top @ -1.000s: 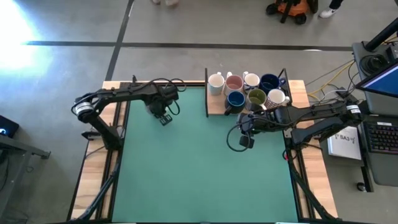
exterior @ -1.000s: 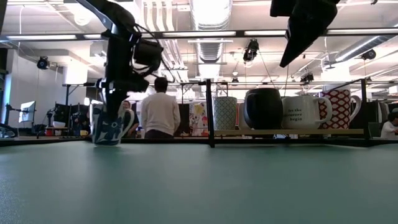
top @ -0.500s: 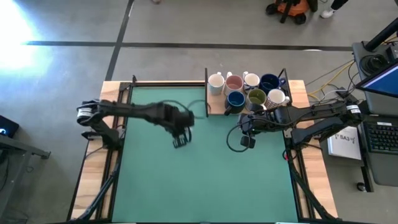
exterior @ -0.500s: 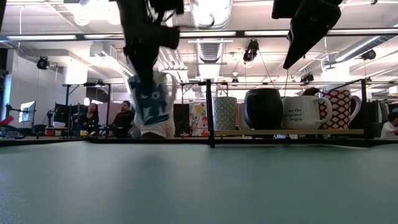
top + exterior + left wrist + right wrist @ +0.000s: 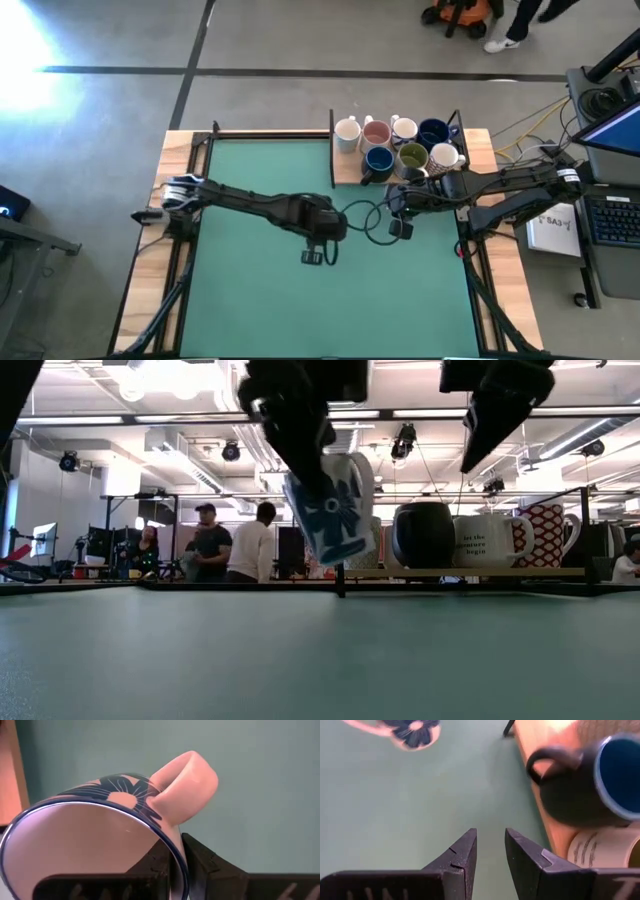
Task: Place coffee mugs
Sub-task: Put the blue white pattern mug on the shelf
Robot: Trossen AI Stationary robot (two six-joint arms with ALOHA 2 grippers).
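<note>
My left gripper should go on lowering the flowered mug (image 5: 338,528), which hangs with its opening up over clear green mat (image 5: 346,606), until its base touches the mat, then let go.
A white mug with dark blue flowers (image 5: 332,510) hangs tilted in my left gripper (image 5: 308,465), clear of the green mat; from above, my left gripper (image 5: 314,252) is near the mat's middle. Several more mugs stand on a wooden board (image 5: 345,176) at the far right: white (image 5: 347,133), pink (image 5: 376,133), dark blue (image 5: 379,159), olive-green (image 5: 413,156). My right gripper (image 5: 398,222) hovers open just in front of that board, near a dark blue mug (image 5: 590,785). The flowered mug (image 5: 412,730) also shows in the right wrist view. My left gripper (image 5: 177,866) holds the flowered mug by its wall at the rim (image 5: 172,851), right beside the handle (image 5: 187,782). One finger (image 5: 150,870) is inside the mug and the other outside. The fingers come from above; the mug is lifted clear and tilted.
A black post (image 5: 338,540) marks the board's left end, with a thin rail across the table's far edge. Loose black cable (image 5: 368,216) lies between the two grippers. Bare green mat (image 5: 260,300) spreads over the near half. People stand in the room behind (image 5: 212,542).
My left gripper has carried the flowered mug from the mat's far left corner, where it was at mat level, toward the middle of the mat and its near side. The mug has risen and tipped over further.
</note>
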